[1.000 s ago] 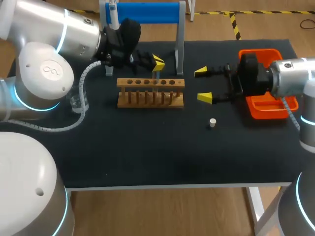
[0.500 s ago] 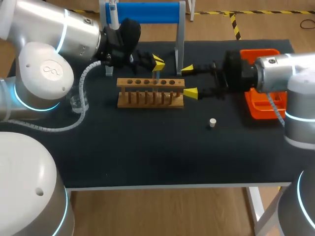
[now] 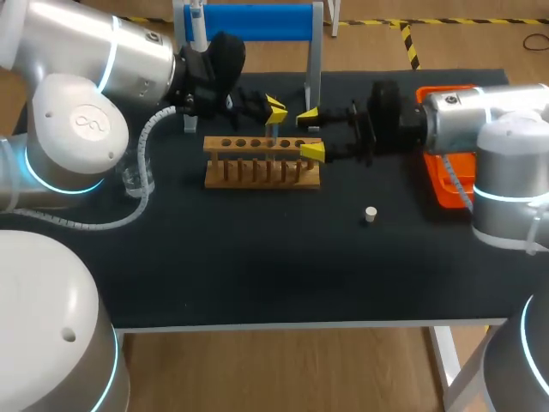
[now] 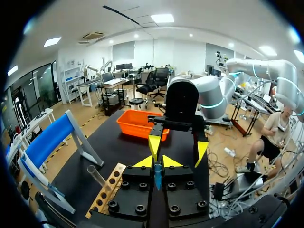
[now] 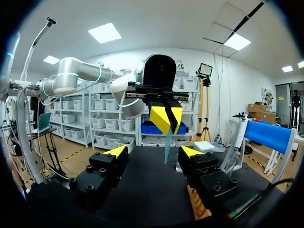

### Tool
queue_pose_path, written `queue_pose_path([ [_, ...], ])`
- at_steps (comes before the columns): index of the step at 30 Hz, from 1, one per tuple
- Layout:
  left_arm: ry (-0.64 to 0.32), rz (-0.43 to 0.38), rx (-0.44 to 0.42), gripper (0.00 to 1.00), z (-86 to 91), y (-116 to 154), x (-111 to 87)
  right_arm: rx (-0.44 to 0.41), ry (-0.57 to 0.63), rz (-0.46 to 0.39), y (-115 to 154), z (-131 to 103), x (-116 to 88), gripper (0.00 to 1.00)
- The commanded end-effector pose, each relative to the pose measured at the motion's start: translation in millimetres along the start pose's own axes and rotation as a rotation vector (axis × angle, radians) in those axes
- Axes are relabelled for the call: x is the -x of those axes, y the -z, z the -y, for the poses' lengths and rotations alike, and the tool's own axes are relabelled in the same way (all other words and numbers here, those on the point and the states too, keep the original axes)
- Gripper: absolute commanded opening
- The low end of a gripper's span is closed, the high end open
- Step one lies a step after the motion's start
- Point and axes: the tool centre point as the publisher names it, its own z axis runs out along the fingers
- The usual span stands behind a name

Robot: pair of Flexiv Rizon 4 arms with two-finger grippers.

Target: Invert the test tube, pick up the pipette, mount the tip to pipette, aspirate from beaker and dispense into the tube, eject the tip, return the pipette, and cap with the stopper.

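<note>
I expect the hidden wide end of the blue pipette tip (image 5: 168,143) to face up and receive the pipette when I carry the tip under the pipette, because the tip's point (image 5: 166,161) hangs down.
My left gripper (image 3: 274,110) hangs over the wooden rack (image 3: 262,161), shut on a blue tube (image 3: 273,136) that points down from its yellow fingertips. In the left wrist view the tube (image 4: 156,175) sits pinched between the own fingers (image 4: 142,162). My right gripper (image 3: 310,133) is level with it just to the right, open, tips short of the tube. From the right wrist the tube (image 5: 167,145) hangs ahead of the right gripper (image 5: 153,152), between its spread tips and touching neither. The pipette (image 3: 196,26) hangs on the blue stand (image 3: 249,21). A white stopper (image 3: 371,214) lies on the mat.
An orange tray (image 3: 455,193) sits at the right, partly behind my right arm. A clear beaker (image 3: 135,178) stands at the left near my left arm. The stand's post (image 3: 314,77) rises just behind both grippers.
My right arm has moved left from beside the orange tray toward the rack and the held tube, and its fingers have narrowed. My left arm and the tube stayed still.
</note>
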Motion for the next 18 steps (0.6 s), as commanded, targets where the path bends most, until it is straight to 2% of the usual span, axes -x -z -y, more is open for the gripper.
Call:
queue_pose_path([
  [1,0.001,-0.002,0.006,0.00,1.2,0.5,0.4,0.002,-0.002,-0.015,-10.4,2.5,10.3,0.63],
  [18,0.001,-0.002,0.006,0.00,1.2,0.5,0.4,0.015,-0.015,-0.022,-28.8,5.4,25.2,0.59],
])
